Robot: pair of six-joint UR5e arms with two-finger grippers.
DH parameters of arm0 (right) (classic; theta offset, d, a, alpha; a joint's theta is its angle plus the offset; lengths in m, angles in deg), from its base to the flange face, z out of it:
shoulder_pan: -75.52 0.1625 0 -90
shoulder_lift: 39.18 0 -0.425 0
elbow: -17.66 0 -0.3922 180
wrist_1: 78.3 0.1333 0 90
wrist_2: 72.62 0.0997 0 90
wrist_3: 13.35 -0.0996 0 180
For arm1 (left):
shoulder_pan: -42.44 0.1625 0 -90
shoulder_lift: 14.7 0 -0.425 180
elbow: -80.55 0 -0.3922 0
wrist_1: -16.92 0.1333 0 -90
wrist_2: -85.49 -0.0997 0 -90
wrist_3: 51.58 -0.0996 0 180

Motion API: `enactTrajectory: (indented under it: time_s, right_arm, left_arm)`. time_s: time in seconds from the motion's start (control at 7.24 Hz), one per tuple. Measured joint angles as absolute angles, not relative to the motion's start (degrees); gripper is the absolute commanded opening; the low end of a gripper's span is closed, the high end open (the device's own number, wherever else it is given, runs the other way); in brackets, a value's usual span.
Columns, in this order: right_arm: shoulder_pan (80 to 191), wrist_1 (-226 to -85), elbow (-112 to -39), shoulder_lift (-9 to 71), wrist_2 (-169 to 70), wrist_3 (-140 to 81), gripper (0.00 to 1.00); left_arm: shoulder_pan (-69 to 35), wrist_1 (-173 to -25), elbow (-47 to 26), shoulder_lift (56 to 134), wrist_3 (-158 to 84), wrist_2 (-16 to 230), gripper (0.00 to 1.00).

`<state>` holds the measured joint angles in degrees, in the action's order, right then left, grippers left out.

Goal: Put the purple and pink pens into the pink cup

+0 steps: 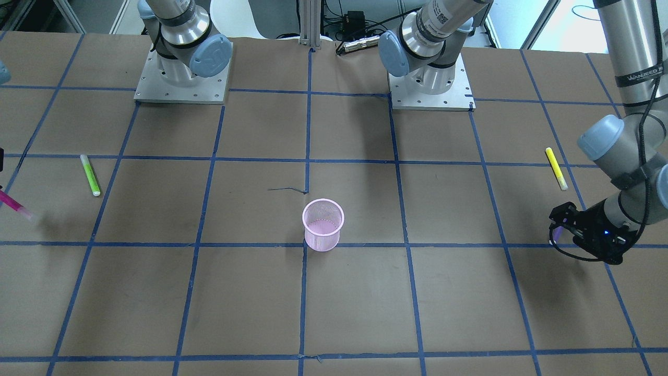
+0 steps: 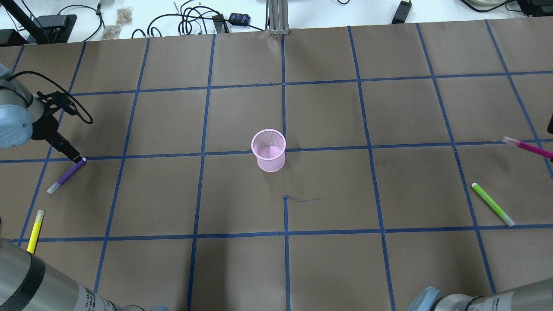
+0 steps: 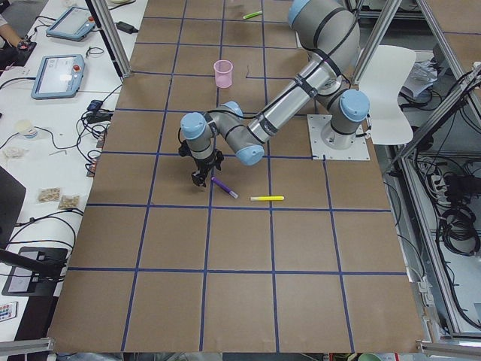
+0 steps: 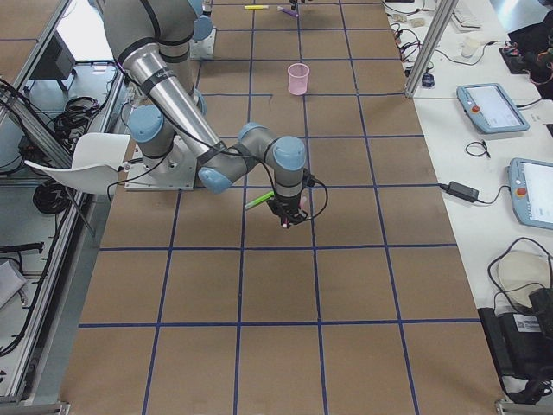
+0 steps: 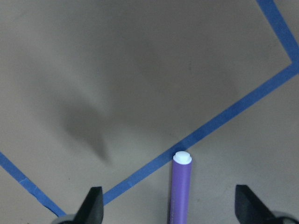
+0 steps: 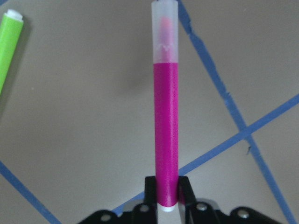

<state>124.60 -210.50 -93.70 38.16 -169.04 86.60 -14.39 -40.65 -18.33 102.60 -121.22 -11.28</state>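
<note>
The pink cup's opening [image 1: 323, 216] is much wider than the purple pen [image 5: 180, 189]. The pen will therefore lean against the cup's side when I put it in.
The pink mesh cup [image 2: 268, 150] stands upright mid-table, also in the front view [image 1: 323, 224]. The purple pen [image 2: 67, 175] lies on the table at my left. My left gripper [image 5: 169, 200] is open and low over it, with the pen's white-capped end [image 5: 181, 182] between the spread fingers. The gripper also shows in the overhead view [image 2: 77, 157]. My right gripper [image 6: 167, 186] is shut on the pink pen [image 6: 166, 126], held a little above the table at the far right [image 2: 527, 147].
A green pen [image 2: 492, 204] lies near the pink pen on my right, also in the right wrist view [image 6: 9, 46]. A yellow pen [image 2: 35, 224] lies close to the purple one on my left. Blue tape lines grid the brown table [image 2: 328, 259].
</note>
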Motion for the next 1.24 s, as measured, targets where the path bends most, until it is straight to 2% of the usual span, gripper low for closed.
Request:
enactTrajectory:
  time_s: [0.69, 1.24]
  right_arm:
    - [151.7, -187.9, -77.0, 37.0, -172.5, 54.0, 0.00]
    - [172.8, -181.0, -71.1, 33.3, -184.7, 43.0, 0.00]
  left_arm:
    - [-14.9, -40.5, -18.3, 102.7, -120.5, -11.4, 1.00]
    - [-14.9, -40.8, -18.4, 104.6, -120.6, -12.1, 1.00]
